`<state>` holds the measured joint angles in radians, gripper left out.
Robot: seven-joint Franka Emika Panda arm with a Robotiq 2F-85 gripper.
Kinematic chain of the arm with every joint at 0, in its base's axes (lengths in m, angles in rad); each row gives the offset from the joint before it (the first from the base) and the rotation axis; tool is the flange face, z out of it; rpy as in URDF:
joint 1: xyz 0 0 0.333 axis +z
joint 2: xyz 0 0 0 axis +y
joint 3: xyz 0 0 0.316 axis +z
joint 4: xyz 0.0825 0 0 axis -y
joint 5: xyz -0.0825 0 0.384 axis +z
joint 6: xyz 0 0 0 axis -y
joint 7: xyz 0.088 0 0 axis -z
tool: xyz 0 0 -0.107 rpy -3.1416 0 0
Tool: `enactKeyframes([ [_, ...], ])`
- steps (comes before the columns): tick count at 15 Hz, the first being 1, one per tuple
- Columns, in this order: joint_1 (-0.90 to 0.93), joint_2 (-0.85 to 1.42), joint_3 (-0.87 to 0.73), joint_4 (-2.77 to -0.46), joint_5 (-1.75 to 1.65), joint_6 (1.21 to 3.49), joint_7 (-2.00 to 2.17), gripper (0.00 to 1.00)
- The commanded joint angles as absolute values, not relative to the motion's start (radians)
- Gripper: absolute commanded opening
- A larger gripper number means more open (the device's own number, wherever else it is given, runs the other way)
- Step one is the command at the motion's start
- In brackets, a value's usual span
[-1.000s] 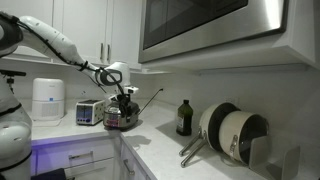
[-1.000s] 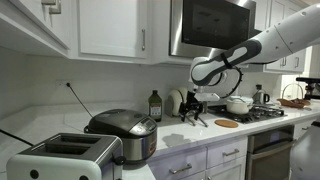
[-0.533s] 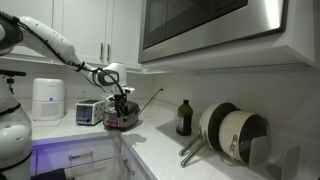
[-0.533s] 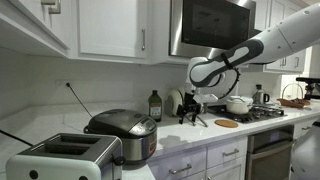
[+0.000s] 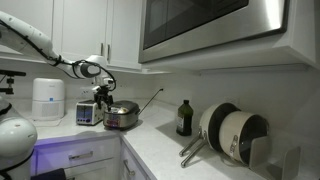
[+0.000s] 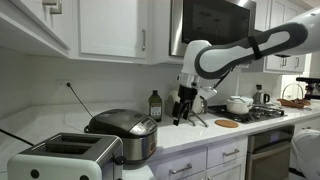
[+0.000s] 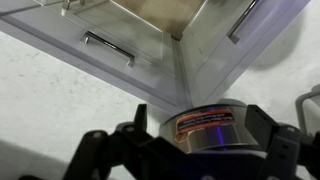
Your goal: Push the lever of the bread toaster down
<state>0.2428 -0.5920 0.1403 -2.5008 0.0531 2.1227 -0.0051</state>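
I should keep moving my empty gripper toward the lever and close its fingers to push, because the way [image 6: 158, 152] past the pot to the toaster's lever [image 6: 119, 160] is clear.
The bread toaster [image 5: 88, 113] is a small white box with black dots and a shiny silver face, standing on the counter between the white appliance and the round pot. It also shows at the near left in an exterior view [image 6: 62, 158], slots up. My gripper [image 5: 103, 97] hangs in the air just above and between the toaster and the pot, touching neither. It also shows in an exterior view [image 6: 181, 108]. In the wrist view my gripper [image 7: 198, 121] is open and empty, with the steel pot [image 7: 205, 132] below the jaws. The toaster is just partly in the wrist view, at the right edge.
A round steel lidded pot [image 5: 122, 115] stands next to the toaster, and a tall white cylindrical appliance [image 5: 48, 99] is beyond it. A dark bottle [image 5: 184, 118] and stacked pans [image 5: 235, 133] stand further along. A microwave [image 5: 205, 25] and cabinets hang overhead.
My arm has swung away from above the pot toward the toaster side and risen a little. The gripper stays open and empty.
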Motion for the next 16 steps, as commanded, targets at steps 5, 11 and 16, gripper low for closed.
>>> enactKeyframes([
  [5,0.375,-0.753,0.118,-2.532,0.166,2.092,-0.222,1.0],
  [11,0.447,-0.715,0.152,-2.502,0.229,2.117,-0.276,0.72],
  [16,0.469,-0.669,0.205,-2.482,0.22,2.172,-0.263,0.45],
])
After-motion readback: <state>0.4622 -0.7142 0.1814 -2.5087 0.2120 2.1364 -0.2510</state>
